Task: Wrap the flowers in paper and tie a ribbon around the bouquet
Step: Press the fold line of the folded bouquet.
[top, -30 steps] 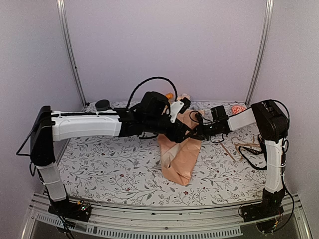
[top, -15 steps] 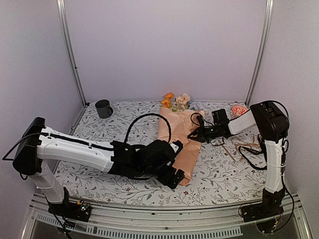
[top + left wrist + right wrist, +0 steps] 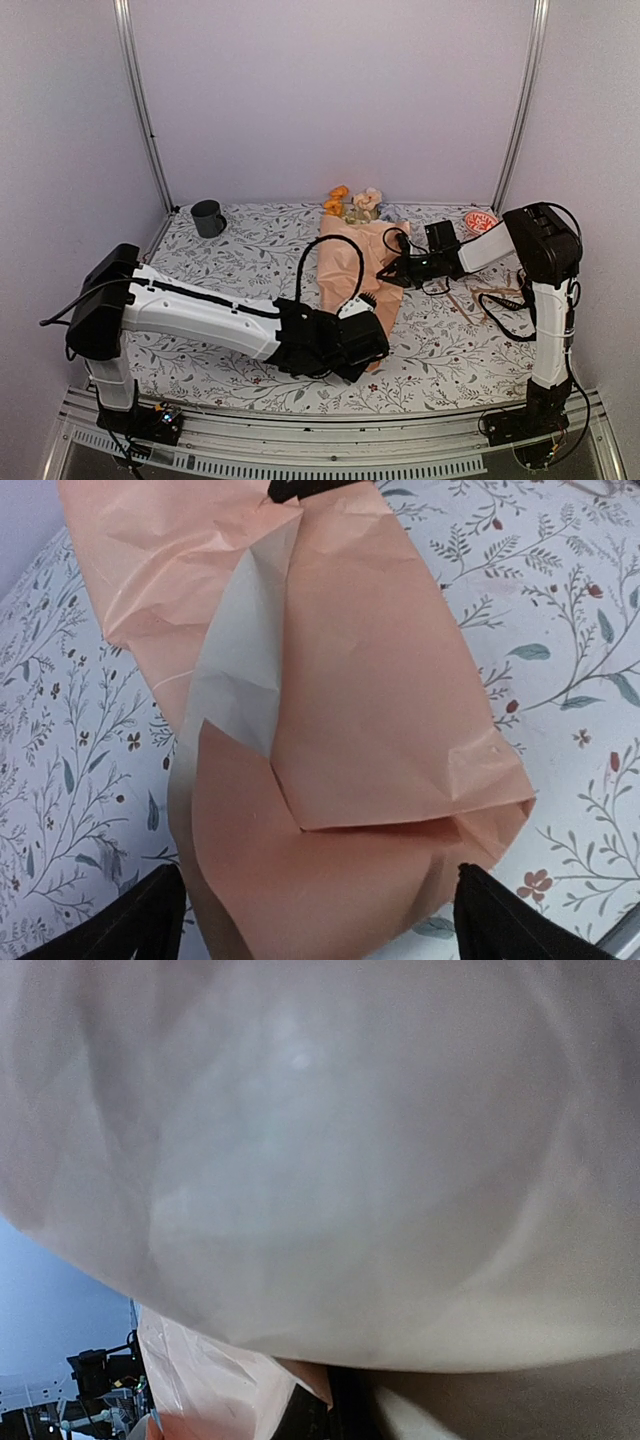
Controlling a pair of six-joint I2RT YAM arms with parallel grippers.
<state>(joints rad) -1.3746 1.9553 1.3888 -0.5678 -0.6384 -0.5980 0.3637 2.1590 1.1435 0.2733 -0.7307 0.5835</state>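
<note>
The paper's folded narrow end (image 3: pixel 400 830) is loose and open while my right gripper holds the paper's edge farther up, so next my left gripper pinches the paper's lower fold (image 3: pixel 325 900) first.
The bouquet lies on the table as a peach-orange paper (image 3: pixel 352 262) cone, narrow end toward me. The flowers (image 3: pixel 352 204), orange and peach blooms, stick out of its far wide end. My left gripper (image 3: pixel 368 340) is low over the narrow end and open. In the left wrist view its two black fingers (image 3: pixel 512 920) stand wide on either side of the folded paper (image 3: pixel 370 700), not touching it. My right gripper (image 3: pixel 388 272) is shut on the paper's right edge; in the right wrist view the paper's pale underside (image 3: pixel 320 1160) fills almost the whole frame. I cannot make out the ribbon.
A dark mug (image 3: pixel 208 217) stands at the back left. A small red round thing (image 3: pixel 480 220) sits at the back right, with thin tan cord (image 3: pixel 490 293) and black cables near the right arm. The floral table cover (image 3: pixel 220 330) lies under everything.
My left arm has swung from over the bouquet's far end back down to its near narrow end, and its gripper has opened wide. The right arm has stayed put.
</note>
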